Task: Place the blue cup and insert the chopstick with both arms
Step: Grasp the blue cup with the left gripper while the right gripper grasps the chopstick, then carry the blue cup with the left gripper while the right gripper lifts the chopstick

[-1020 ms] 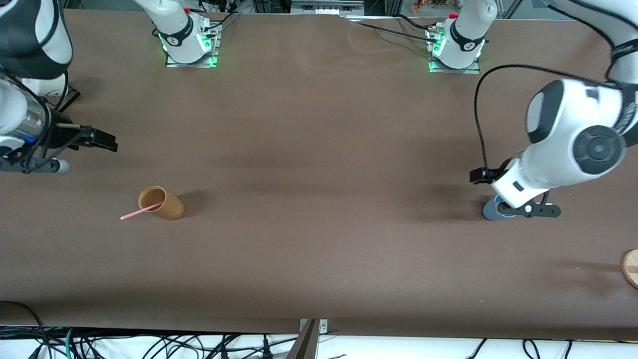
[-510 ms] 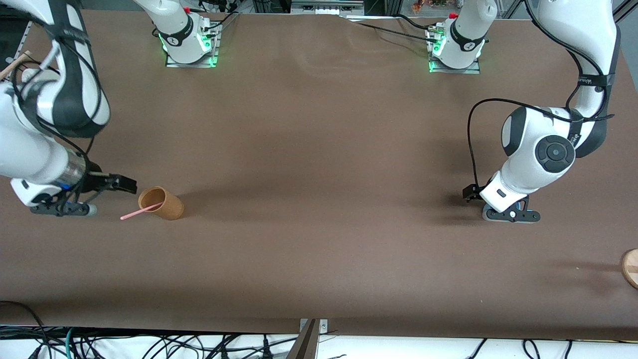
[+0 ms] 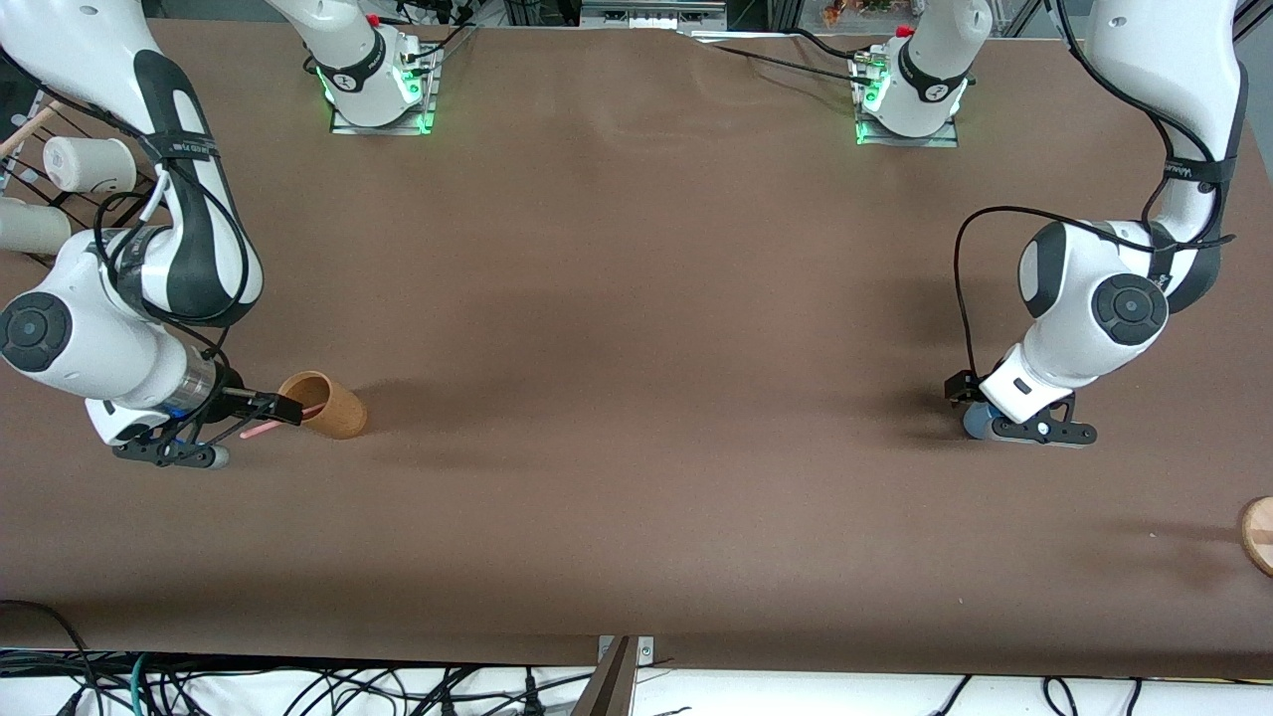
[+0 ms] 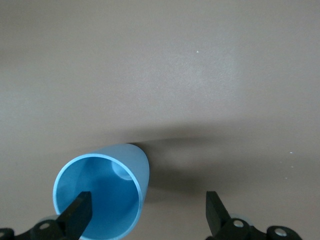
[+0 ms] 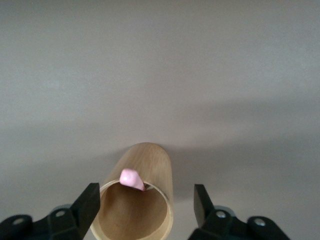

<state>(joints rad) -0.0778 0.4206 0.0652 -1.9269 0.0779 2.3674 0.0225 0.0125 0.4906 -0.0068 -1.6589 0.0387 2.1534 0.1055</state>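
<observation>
My left gripper is to carry the blue cup to the table's middle (image 3: 669, 376) before my right gripper puts the chopstick in, because the cup is far from the chopstick.
The blue cup (image 4: 100, 192) stands upright with its mouth toward the left wrist camera. My left gripper (image 4: 147, 216) is open and low at the table. One finger (image 4: 80, 216) stands in front of the cup's mouth and the other is off to the side. In the front view only an edge of the blue cup (image 3: 976, 423) shows under my left gripper (image 3: 961, 394). The pale-pink chopstick (image 3: 255, 431) sticks out of a tan cup (image 3: 333, 406) that stands upright. My right gripper (image 3: 278, 407) is open at that cup's mouth (image 5: 135, 210), with the chopstick's end (image 5: 131, 179) between its fingers.
A round wooden thing (image 3: 1259, 533) sits at the table's edge at the left arm's end, nearer the front camera. White cups (image 3: 88, 164) hang on a rack on the table at the right arm's end. Both arm bases (image 3: 378, 85) stand farthest from the camera.
My right arm has swung down and brought its gripper to the tan cup's mouth. My left hand has shifted slightly over the blue cup, whose edge shows again.
</observation>
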